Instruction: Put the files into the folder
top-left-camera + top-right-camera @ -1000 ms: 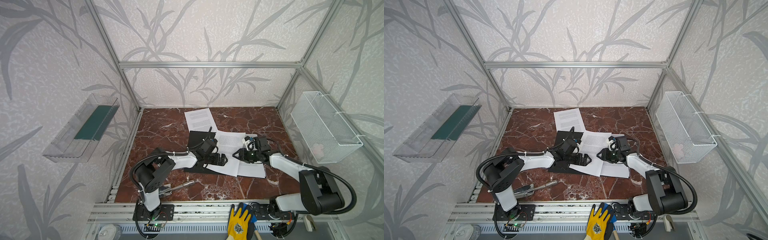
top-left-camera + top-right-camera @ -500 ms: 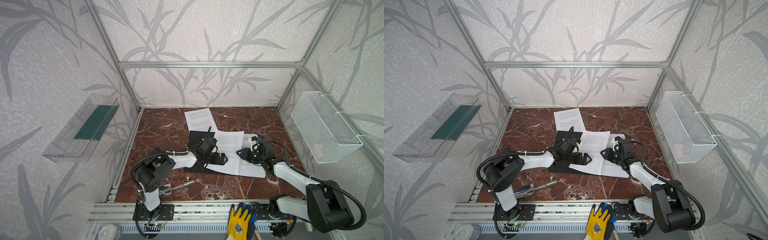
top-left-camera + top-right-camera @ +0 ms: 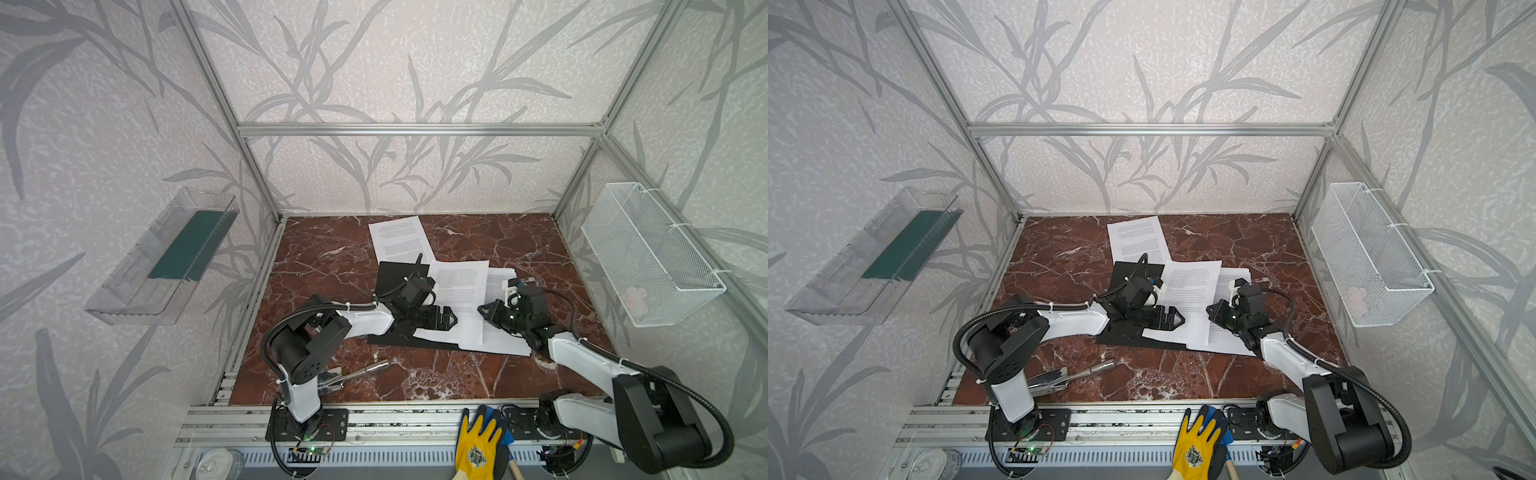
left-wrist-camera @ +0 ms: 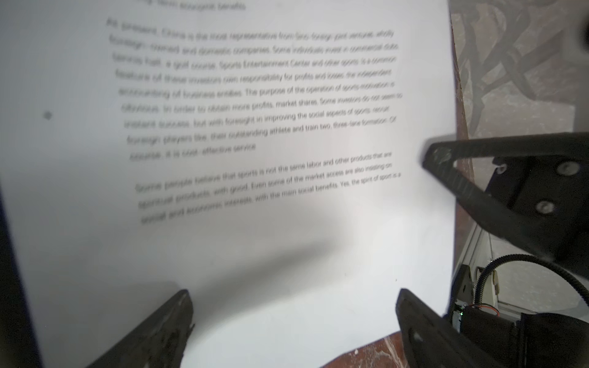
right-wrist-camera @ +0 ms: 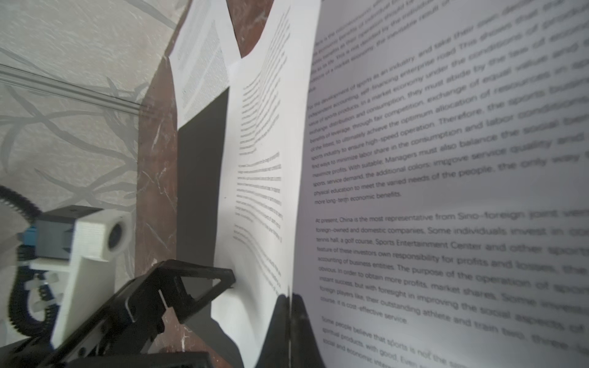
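The middle sheet (image 3: 459, 283) lies over part of the folder's black inside under my left gripper. Next, my left gripper moves back so my right gripper can pull the sheet onto the file (image 3: 497, 280) below.
The folder (image 3: 395, 278) (image 3: 1127, 274) lies open on the marble floor, showing only its black inside. Three printed white files show: one at the back (image 3: 399, 241), a middle sheet (image 3: 457, 291) (image 5: 261, 159) partly over the folder, and one under it to the right (image 3: 500, 336). My right gripper (image 3: 483, 311) (image 5: 290, 299) is shut on the middle sheet's right edge. My left gripper (image 3: 448, 320) (image 4: 293, 296) is open and hovers just above that sheet (image 4: 255, 255), over the folder, with its fingertips wide apart.
A clear wall tray (image 3: 137, 286) holding a dark green slab hangs on the left. A white wire basket (image 3: 648, 257) hangs on the right wall. A metal hand tool (image 3: 357, 372) lies near the left arm's base. A yellow glove (image 3: 478, 449) sits on the front rail.
My right gripper's jaws have closed onto the middle sheet's edge, and the right arm's elbow has swung out to the right. The left arm has not moved.
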Motion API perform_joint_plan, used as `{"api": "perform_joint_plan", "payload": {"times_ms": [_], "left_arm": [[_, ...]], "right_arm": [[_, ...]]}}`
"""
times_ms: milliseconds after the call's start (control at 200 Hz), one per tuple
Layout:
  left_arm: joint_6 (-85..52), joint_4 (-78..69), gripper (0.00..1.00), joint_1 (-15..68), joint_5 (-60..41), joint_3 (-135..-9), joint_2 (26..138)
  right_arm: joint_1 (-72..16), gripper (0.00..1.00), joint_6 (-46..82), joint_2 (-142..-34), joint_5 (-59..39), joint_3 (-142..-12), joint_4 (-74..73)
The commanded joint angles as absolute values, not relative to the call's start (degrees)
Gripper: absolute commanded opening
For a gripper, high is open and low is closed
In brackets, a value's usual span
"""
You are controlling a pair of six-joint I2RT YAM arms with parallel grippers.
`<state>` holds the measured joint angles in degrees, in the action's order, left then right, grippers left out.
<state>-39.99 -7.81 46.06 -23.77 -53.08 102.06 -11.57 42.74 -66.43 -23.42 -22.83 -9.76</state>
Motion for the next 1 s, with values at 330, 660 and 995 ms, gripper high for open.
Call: {"api": "perform_joint_plan", "payload": {"times_ms": [330,660,995], "left_arm": [[-27.94,2.4,0.99,46.87,-12.05,-39.03,64.18],[-25.71,-3.88,0.99,46.76,-12.22,-32.2,60.87],[-25.64,-3.48,0.99,46.84,-12.85,-33.4,64.61]], "right_arm": [[-8.71,0.0,15.69,-65.27,-7.09,-45.42,36.65],[-9.99,0.0,14.54,-78.45,12.41,-52.62,41.88],[-10.11,0.0,16.11,-76.61,10.52,-50.41,36.98]]}}
